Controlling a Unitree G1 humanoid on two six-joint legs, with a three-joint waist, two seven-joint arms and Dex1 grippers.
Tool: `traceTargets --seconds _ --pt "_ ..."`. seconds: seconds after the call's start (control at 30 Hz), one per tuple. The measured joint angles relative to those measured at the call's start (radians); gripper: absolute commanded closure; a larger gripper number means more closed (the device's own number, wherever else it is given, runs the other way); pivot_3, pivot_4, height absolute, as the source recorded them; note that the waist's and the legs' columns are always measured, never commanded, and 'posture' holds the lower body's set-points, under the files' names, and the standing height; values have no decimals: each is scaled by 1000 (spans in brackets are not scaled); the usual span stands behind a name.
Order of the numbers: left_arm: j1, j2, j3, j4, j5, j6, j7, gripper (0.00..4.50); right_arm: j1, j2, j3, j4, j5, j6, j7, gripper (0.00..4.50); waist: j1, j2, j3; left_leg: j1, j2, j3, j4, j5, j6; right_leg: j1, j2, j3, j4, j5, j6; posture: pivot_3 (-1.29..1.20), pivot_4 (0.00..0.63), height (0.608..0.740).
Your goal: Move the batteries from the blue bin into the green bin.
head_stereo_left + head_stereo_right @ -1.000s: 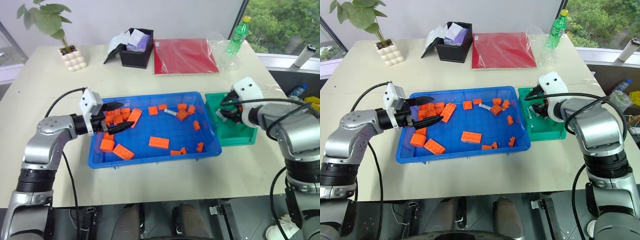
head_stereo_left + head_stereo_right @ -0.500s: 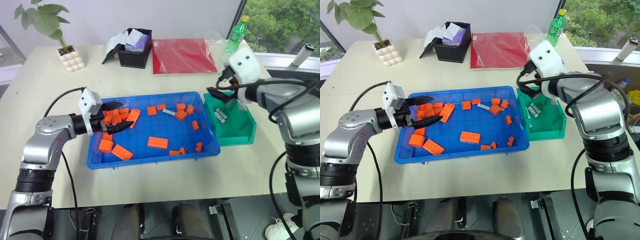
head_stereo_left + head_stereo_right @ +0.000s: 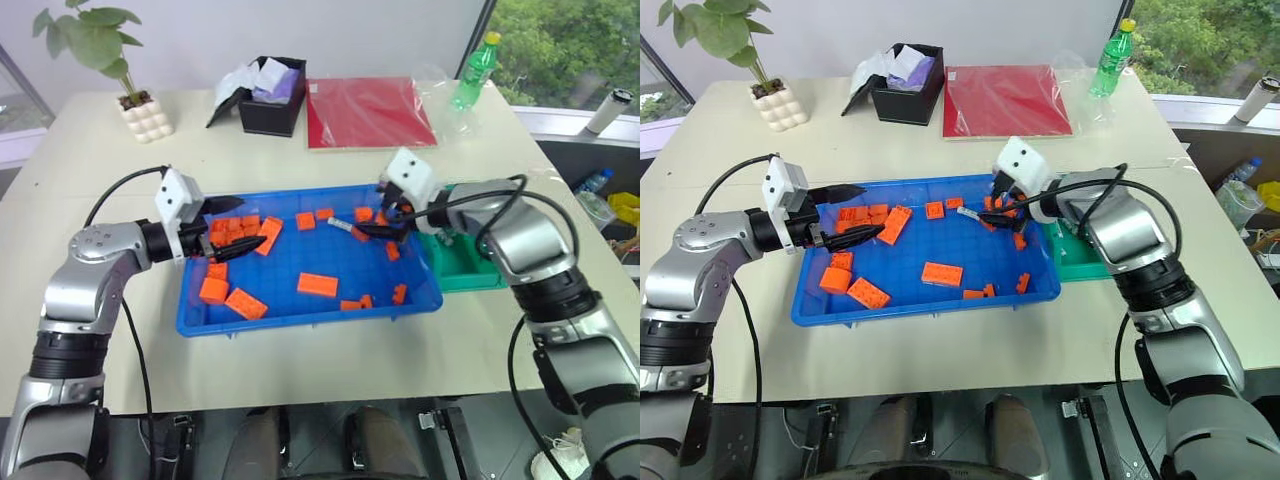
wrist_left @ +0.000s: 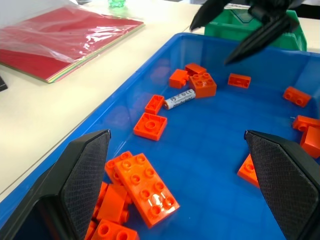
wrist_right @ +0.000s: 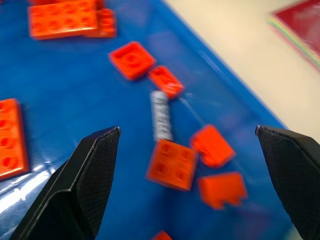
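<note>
The right gripper's open fingers face the battery's long sides, so it should keep going down toward the battery until the fingers can close across the battery's body.
The blue bin lies in the middle of the table and holds several orange blocks. One silver-grey battery rests near the bin's far right corner, also seen as the battery and the battery. My right gripper hovers open just right of it, its fingers straddling that corner. At the bin's left end my left gripper stands open over a pile of blocks, holding nothing. The green bin sits against the blue bin's right side, mostly hidden behind my right arm.
Along the table's far side stand a black box with papers, a red folder, a green bottle and a potted plant.
My right gripper has swung left from over the green bin into the blue bin's right end, turning and tipping downward with its jaws spread wide. The left gripper has kept still.
</note>
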Motion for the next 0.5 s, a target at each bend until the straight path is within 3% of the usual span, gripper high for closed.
traceTargets --seconds 0.5 --pt "65 11 21 -86 -15 40 48 0 -101 177 78 341 -149 -275 111 44 0 0 0 0 0 0 1 2 -4 0 0 0 1 0 0 0 150 740"
